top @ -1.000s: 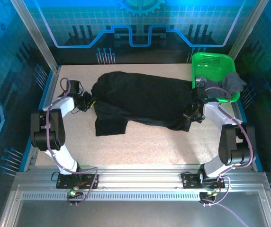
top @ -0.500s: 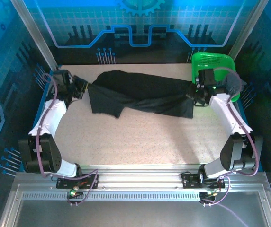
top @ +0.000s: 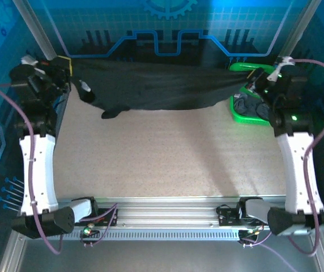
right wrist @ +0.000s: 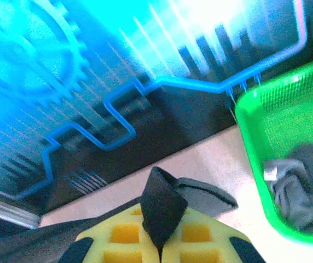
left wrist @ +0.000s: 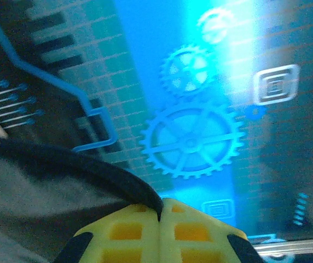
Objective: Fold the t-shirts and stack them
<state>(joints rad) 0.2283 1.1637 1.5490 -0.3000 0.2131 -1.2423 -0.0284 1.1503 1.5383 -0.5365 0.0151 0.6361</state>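
I should pull my left gripper and my right gripper back toward the table's near side (top: 150, 161) to lay the black t-shirt flat, because it hangs at the table's far edge (top: 162, 79).
The black t-shirt (top: 156, 85) hangs stretched in the air across the far side of the table, held at both ends. My left gripper (top: 70, 67) is shut on its left end, raised high at the far left; the cloth edge (left wrist: 91, 175) runs into the closed yellow pads (left wrist: 140, 235). My right gripper (top: 256, 77) is shut on the right end, with a tuft of black cloth (right wrist: 162, 205) sticking up between its pads. The dark grey t-shirt (top: 252, 106) lies crumpled in the green basket (top: 238, 116), seen also as grey cloth (right wrist: 301, 183).
The green mesh basket (right wrist: 277, 120) stands at the far right corner of the speckled table (top: 167, 153). Metal frame posts rise at both far corners. A blue printed backdrop closes the far side.
Both arms have risen and swung outward, lifting the black shirt off the table and pulling it taut between them. It lay bunched on the table before.
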